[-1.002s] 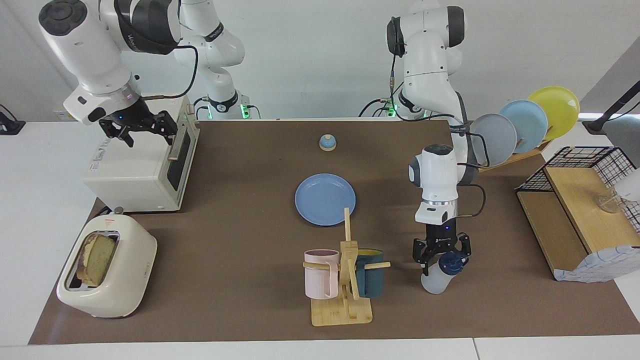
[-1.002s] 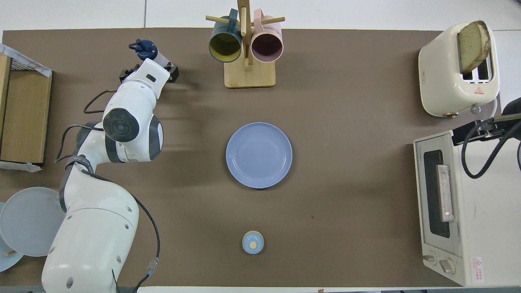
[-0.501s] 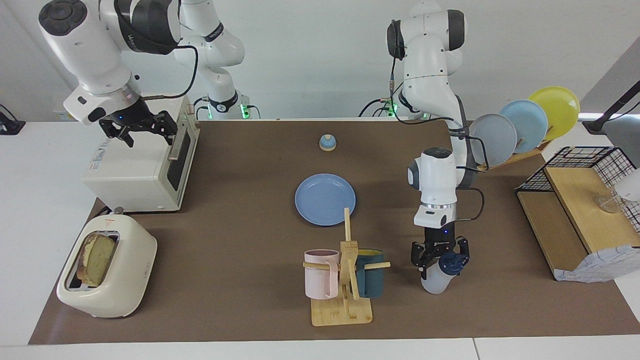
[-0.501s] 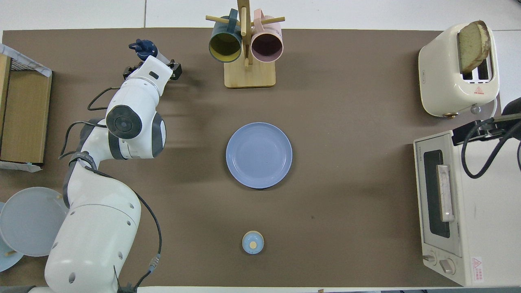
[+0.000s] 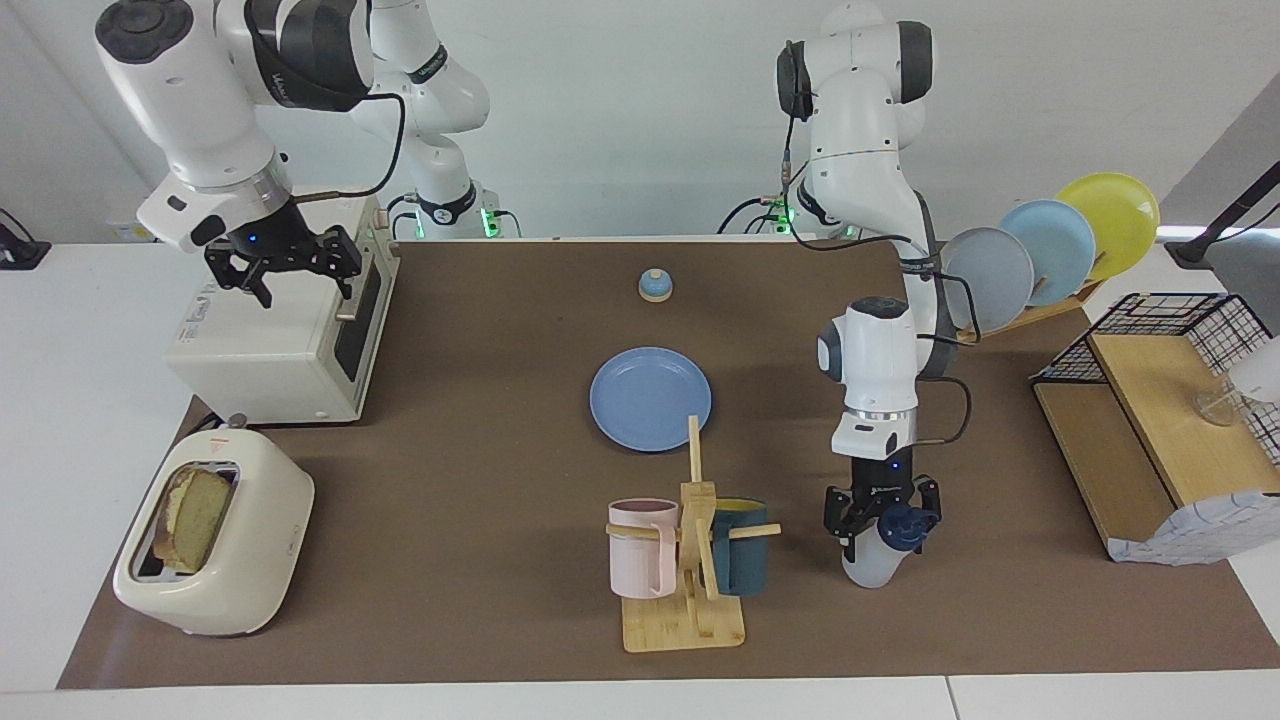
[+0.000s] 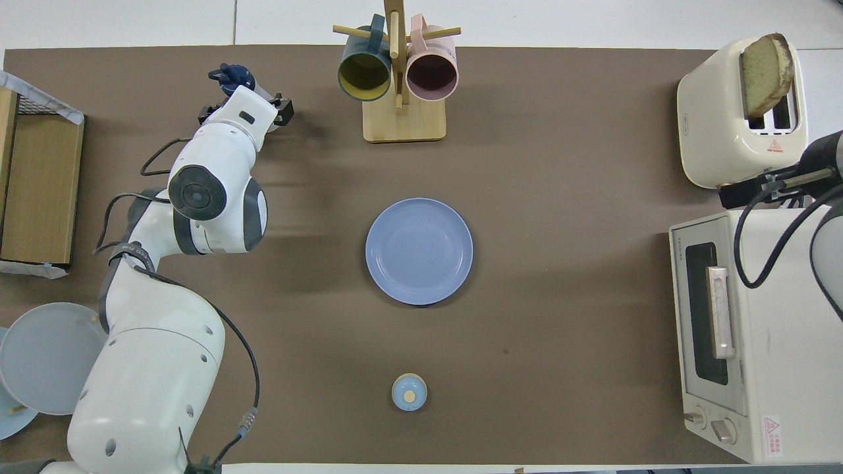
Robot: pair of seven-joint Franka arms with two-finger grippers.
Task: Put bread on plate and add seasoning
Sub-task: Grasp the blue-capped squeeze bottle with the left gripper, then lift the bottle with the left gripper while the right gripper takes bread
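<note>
The blue plate (image 6: 419,251) is empty, so my right gripper should bring over the bread in the toaster (image 6: 766,75) before my left gripper adds seasoning.
The bread (image 5: 190,515) stands in a slot of the cream toaster (image 5: 215,545) at the right arm's end of the table; it also shows in the overhead view (image 6: 764,69). The blue plate (image 5: 650,398) lies empty mid-table. The seasoning bottle (image 5: 873,560) stands upright beside the mug tree, toward the left arm's end. My left gripper (image 5: 880,510) is low over the bottle, fingers open on either side of its neck by the navy cap (image 5: 905,525). My right gripper (image 5: 290,268) hangs open and empty over the toaster oven (image 5: 270,340).
A wooden mug tree (image 5: 690,560) with a pink and a teal mug stands farther from the robots than the plate. A blue-domed bell (image 5: 655,286) sits nearer the robots. A plate rack (image 5: 1050,250) and a wire shelf (image 5: 1150,420) fill the left arm's end.
My left gripper has shifted slightly around the bottle's top. My right gripper has shifted over the toaster oven toward the toaster. The bottle, bread and plate have not moved.
</note>
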